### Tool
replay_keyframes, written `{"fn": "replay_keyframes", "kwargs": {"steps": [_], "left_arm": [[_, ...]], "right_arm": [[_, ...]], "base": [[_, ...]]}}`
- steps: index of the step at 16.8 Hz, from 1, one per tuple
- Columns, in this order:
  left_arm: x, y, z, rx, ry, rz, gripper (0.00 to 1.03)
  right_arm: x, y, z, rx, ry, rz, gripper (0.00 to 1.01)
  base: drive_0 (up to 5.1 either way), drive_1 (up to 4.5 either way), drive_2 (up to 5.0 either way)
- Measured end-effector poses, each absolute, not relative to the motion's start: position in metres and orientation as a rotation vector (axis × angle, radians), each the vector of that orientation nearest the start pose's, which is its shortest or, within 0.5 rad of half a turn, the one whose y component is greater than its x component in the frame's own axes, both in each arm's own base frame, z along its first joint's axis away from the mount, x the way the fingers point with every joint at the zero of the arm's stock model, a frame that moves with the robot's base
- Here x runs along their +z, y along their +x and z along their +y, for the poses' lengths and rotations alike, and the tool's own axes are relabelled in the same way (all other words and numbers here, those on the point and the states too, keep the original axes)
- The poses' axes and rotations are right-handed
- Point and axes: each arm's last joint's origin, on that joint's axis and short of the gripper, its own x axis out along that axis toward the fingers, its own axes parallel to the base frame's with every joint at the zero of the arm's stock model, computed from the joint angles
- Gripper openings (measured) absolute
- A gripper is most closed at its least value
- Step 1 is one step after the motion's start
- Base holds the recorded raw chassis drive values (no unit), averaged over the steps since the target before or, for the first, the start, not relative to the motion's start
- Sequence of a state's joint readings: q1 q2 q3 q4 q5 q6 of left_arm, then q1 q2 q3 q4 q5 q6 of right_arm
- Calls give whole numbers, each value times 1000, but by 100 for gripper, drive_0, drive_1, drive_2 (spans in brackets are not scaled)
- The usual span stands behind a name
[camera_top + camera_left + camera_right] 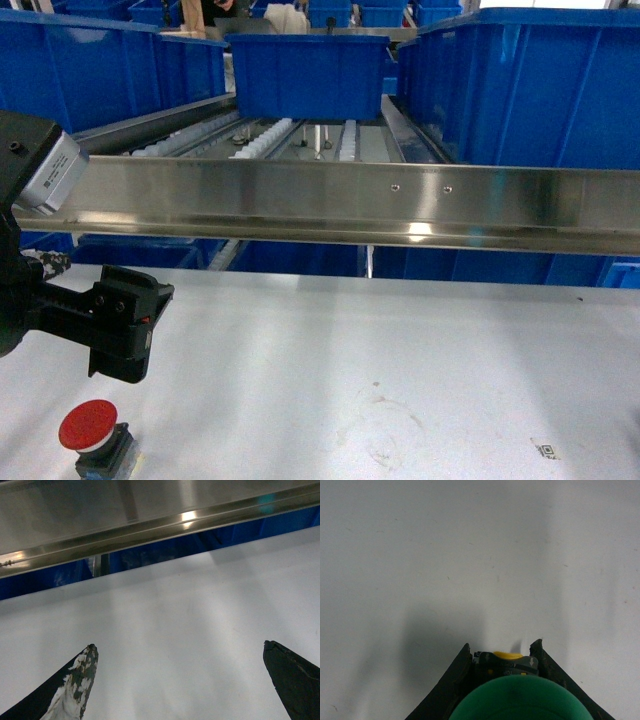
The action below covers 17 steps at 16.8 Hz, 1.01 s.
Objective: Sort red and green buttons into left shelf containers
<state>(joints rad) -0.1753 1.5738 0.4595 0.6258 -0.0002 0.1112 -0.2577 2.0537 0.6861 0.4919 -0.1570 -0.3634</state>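
My gripper is to place the red button [98, 443] in the container, and the button should end up lying on its side because the wide domed cap [88, 424] sticks out past its narrower black body.
The red button [88, 428], a domed red cap on a black body, stands on the white table [350, 340] at the near left. My left gripper [128, 322] hovers just above and behind it. In the left wrist view the left gripper [179, 647] is open, with only bare table between its fingers. My right gripper [502, 646] is shut on the green button [520, 700], whose green cap fills the bottom of the right wrist view above a black and yellow body. Blue containers [100, 60] stand on the left shelf. The right gripper is almost outside the head view.
A steel rail [400, 200] crosses the front of the shelf above the table's far edge. Behind it a blue bin [305, 75] sits on roller tracks in the middle. Larger blue bins [520, 80] stand at the right, and more sit below the rail.
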Motion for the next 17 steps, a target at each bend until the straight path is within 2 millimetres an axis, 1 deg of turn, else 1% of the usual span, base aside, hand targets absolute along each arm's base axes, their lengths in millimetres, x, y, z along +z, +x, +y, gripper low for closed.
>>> {"fn": "replay_keyframes", "kwargs": {"steps": [2, 3, 4, 6, 7, 8, 10, 11, 12, 14, 16, 17], "left_arm": [[129, 264, -47, -199, 152, 477, 98], [129, 264, -47, -198, 152, 477, 98], [129, 264, -47, -199, 152, 477, 98], [129, 264, -47, -199, 152, 477, 98], [129, 264, -47, -199, 152, 477, 98], [129, 264, -47, -199, 152, 477, 98], [129, 264, -47, -199, 152, 477, 98], [129, 264, -47, -199, 152, 477, 98], [129, 264, -47, -199, 152, 477, 98], [129, 264, -47, -199, 152, 478, 98], [129, 264, -47, -199, 152, 477, 98], [129, 264, -47, -199, 152, 478, 98]], "right_arm": [[37, 300, -75, 70, -155, 847, 29], [42, 297, -74, 74, -141, 814, 29], [52, 295, -73, 84, -119, 767, 29], [84, 291, -73, 104, -53, 581, 29], [102, 286, -73, 109, -19, 486, 29], [116, 276, -75, 102, 14, 419, 29], [138, 251, -73, 103, 71, 312, 29], [148, 237, -68, 123, 85, 271, 29], [157, 219, -62, 148, 95, 237, 29], [162, 189, -46, 195, 112, 233, 29], [167, 166, -33, 232, 103, 213, 29], [171, 155, -30, 231, 99, 202, 29]], "base": [[0, 0, 0], [0, 0, 0], [0, 0, 0], [0, 0, 0], [0, 0, 0], [0, 0, 0], [0, 0, 0], [0, 0, 0], [0, 0, 0], [0, 0, 0], [0, 0, 0], [0, 0, 0]]}}
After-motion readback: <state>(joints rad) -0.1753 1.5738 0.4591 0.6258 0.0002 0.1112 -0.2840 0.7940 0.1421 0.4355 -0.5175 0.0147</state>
